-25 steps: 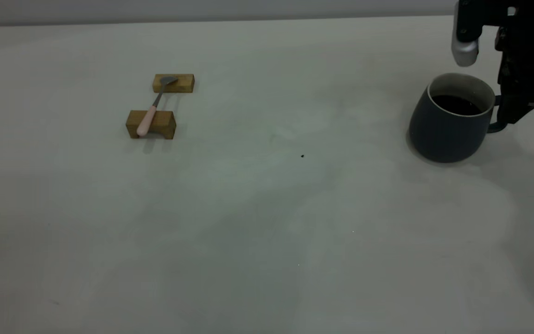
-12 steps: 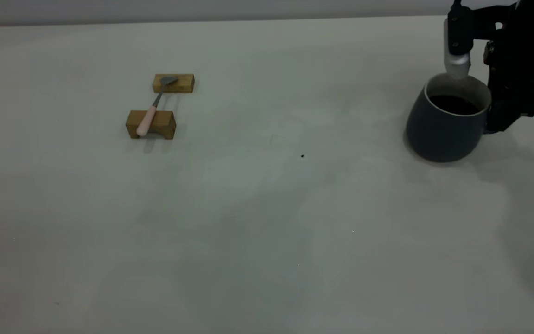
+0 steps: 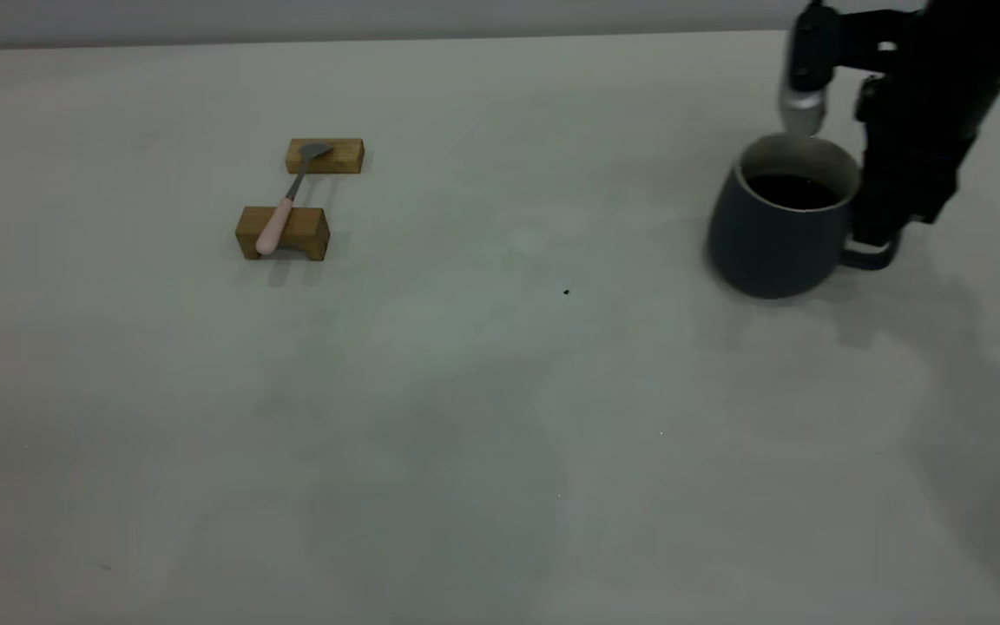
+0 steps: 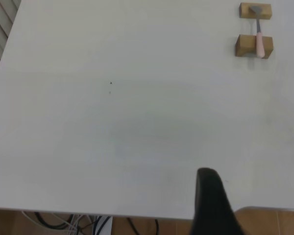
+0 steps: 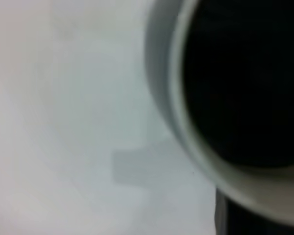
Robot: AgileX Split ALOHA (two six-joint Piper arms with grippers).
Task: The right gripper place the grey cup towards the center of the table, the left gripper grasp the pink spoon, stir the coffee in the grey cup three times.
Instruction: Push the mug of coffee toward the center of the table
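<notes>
I should continue to carry the cup upright until it stands at the table's center [image 3: 546, 276], because my right gripper holds the grey cup's handle [image 3: 874, 256] and that spot is open.
The grey cup [image 3: 769, 243] stands at the table's [image 3: 500, 417] right side, with dark coffee [image 3: 791, 191] inside. My right gripper [image 3: 878, 239] is shut on the cup's loop handle, just right of the cup body. In the right wrist view the cup's rim [image 5: 174, 98] and the coffee [image 5: 245, 83] fill the right part of the picture. The pink spoon [image 3: 279, 221] lies far to the left, bridging two wooden blocks, its bowl on the far one. The left wrist view shows the spoon [image 4: 259, 43] far off; my left gripper [image 4: 215, 205] hangs past the table edge, only partly seen.
Two wooden blocks [image 3: 325, 156] [image 3: 292, 236] carry the spoon. A small black speck [image 3: 566, 292] marks the table near its middle. Cables [image 4: 63, 223] and a brown floor lie beyond the table edge in the left wrist view.
My right gripper has closed in on the handle and slid the cup to the left across the table. The spoon and blocks have not moved.
</notes>
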